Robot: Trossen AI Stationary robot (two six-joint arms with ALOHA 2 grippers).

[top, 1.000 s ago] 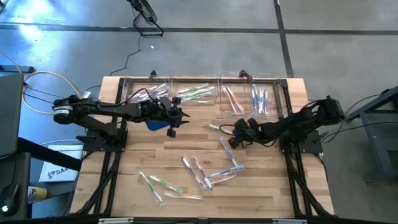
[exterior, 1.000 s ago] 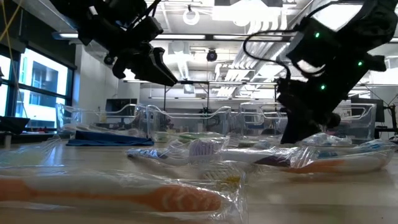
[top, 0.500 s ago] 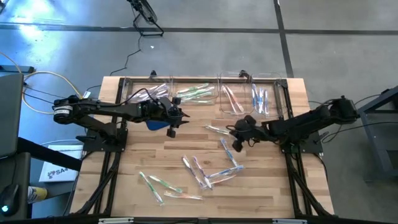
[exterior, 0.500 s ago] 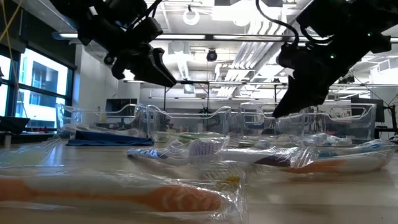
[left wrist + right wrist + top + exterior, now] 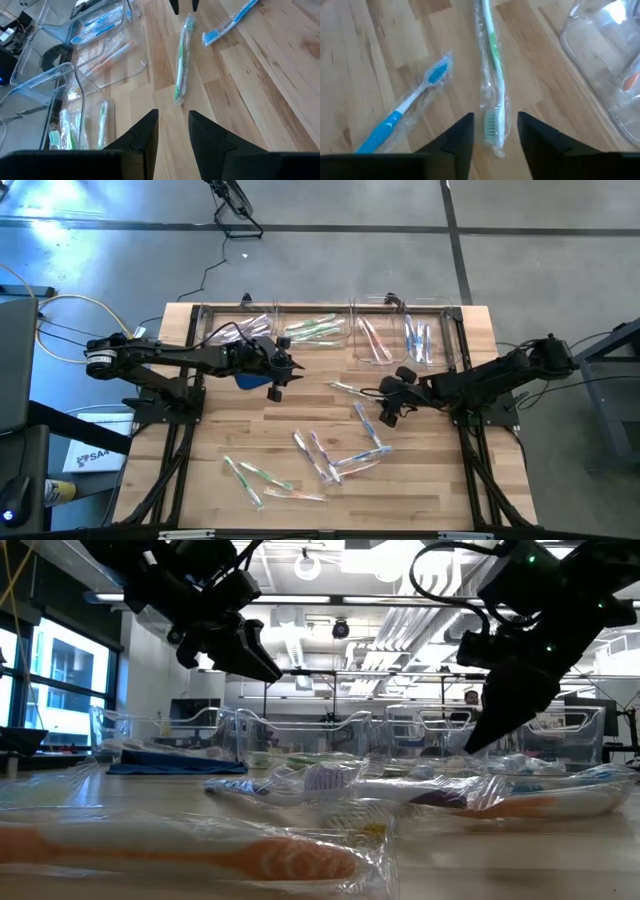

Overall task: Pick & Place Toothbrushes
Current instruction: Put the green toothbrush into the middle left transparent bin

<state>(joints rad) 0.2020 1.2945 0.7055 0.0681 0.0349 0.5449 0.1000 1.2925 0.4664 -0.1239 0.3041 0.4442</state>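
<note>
The bin of green toothbrushes (image 5: 314, 329) stands nearer my left gripper, so next my right gripper takes the green toothbrush's bristle end (image 5: 494, 126) and offers that toothbrush's handle to my left gripper.
A green toothbrush (image 5: 491, 95) in clear wrapping lies flat on the wooden table (image 5: 230, 430). My right gripper (image 5: 495, 122) hangs open a little above its bristle end, one finger on each side, touching nothing. A blue toothbrush (image 5: 402, 117) lies beside it. Several more toothbrushes (image 5: 325, 455) lie scattered toward the near edge. My left gripper (image 5: 172, 120) hovers open and empty over the table's left half (image 5: 276, 376), pointing toward the green toothbrush (image 5: 181, 62).
Clear plastic bins (image 5: 375, 335) stand in a row along the far edge, with toothbrushes inside them. A blue cloth (image 5: 246, 379) lies under the left arm. A second cluster of toothbrushes (image 5: 255, 478) lies near the front left. Bare wood shows between the two grippers.
My right gripper has risen from just above the table top and drawn back a little toward the right edge, rolling about its own line as it went. The green toothbrush lies flat on the table. The left arm has kept still.
</note>
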